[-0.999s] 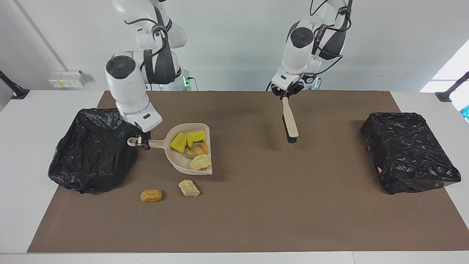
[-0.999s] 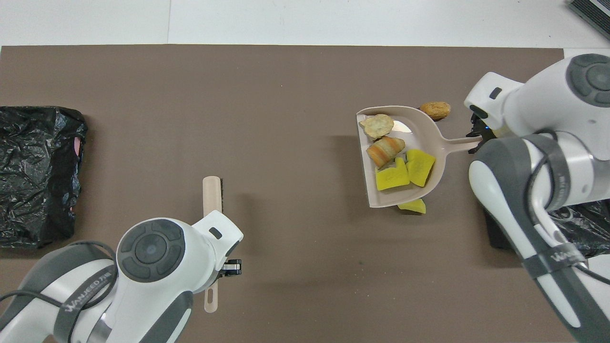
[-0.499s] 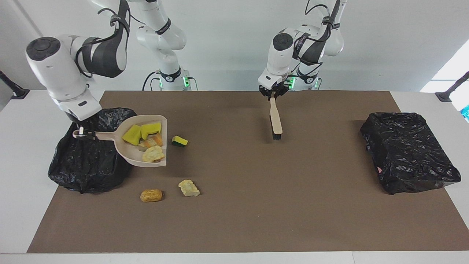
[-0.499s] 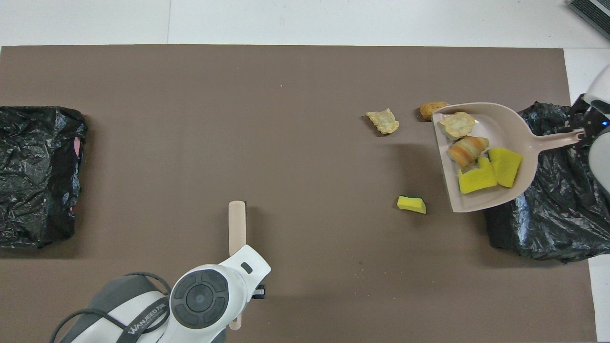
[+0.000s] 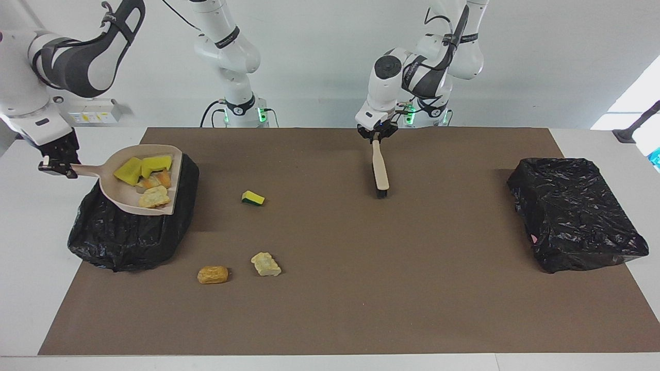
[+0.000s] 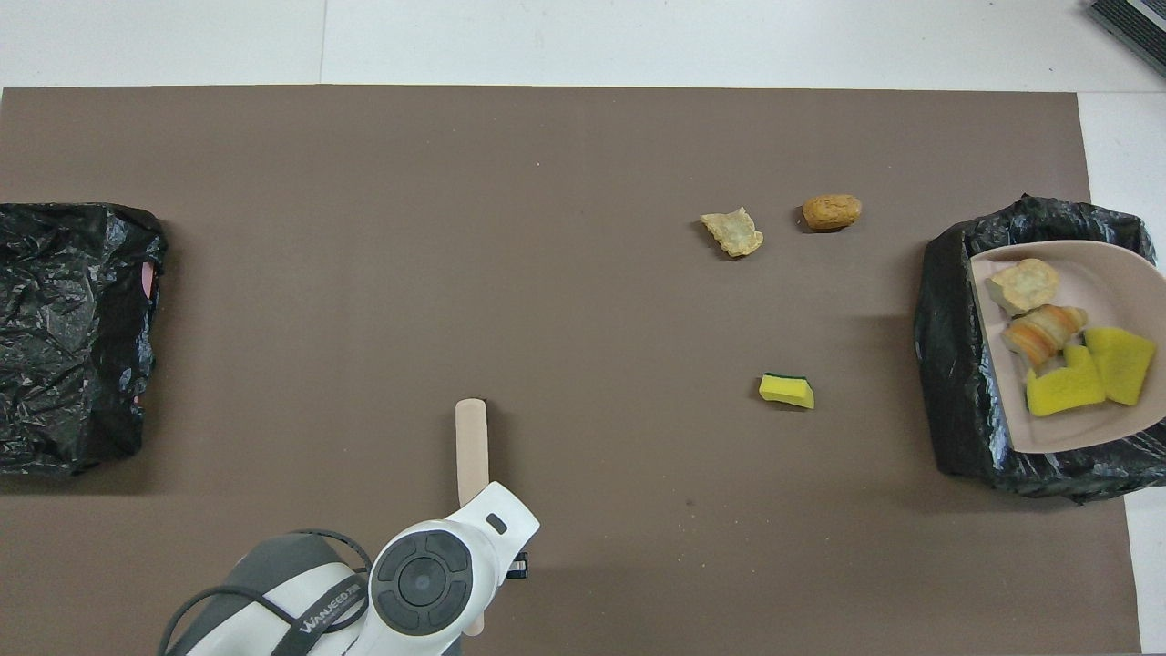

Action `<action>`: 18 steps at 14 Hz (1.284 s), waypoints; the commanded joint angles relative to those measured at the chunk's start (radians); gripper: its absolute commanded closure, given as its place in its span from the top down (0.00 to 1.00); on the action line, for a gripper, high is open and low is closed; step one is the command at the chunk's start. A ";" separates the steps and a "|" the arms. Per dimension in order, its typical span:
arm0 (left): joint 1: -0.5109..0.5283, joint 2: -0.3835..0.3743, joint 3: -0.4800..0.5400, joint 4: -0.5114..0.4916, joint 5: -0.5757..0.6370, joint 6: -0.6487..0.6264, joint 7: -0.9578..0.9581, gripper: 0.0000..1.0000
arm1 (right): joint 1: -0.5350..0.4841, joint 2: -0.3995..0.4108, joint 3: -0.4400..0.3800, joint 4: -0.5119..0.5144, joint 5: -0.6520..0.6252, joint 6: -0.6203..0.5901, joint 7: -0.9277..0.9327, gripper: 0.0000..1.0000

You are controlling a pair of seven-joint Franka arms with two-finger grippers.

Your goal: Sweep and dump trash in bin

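Next, I pull the dustpan (image 5: 92, 170) to my right with my right gripper while I tip the trash out, because the beige dustpan's front edge (image 6: 993, 355) is near the black-lined bin's mat-side rim.
My right gripper (image 5: 58, 168) is shut on the handle of the beige dustpan (image 5: 117, 195), which hangs over the black-lined bin (image 5: 129, 229) at the right arm's end. In the pan (image 6: 1122, 271) lie two yellow sponge pieces (image 5: 129, 170), a striped orange chunk (image 6: 1043, 330) and a tan chunk (image 5: 153, 197). Three trash scraps rest on the mat: a yellow-green sponge (image 5: 252, 198), a cream chunk (image 5: 266, 264) and an orange-brown chunk (image 5: 212, 274). My left gripper (image 5: 378, 136) is shut on the beige brush (image 5: 380, 172), bristles down over the mat's middle.
A second black-lined bin (image 5: 575, 214) sits at the left arm's end of the brown mat (image 5: 361, 288). In the overhead view the left arm's wrist (image 6: 428, 579) covers the brush handle, and the right gripper is out of that view.
The right arm carried the loaded dustpan off the mat and up over the bin, uncovering the yellow-green sponge. The left arm drew the brush back toward the robots.
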 commanded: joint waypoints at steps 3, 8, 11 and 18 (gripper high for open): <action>-0.022 0.000 0.015 -0.013 -0.017 0.030 -0.014 0.16 | -0.011 -0.016 0.013 -0.009 -0.207 0.046 0.040 0.00; -0.022 0.003 0.018 -0.009 -0.017 0.021 -0.011 0.88 | 0.011 -0.045 0.029 -0.056 -0.445 0.046 0.281 0.00; 0.001 0.032 0.021 0.023 -0.017 0.011 0.004 1.00 | 0.064 -0.103 0.030 -0.157 -0.578 0.046 0.474 0.00; 0.292 0.146 0.021 0.179 -0.005 0.013 0.128 1.00 | 0.134 -0.165 0.030 -0.160 -0.686 0.000 0.479 0.00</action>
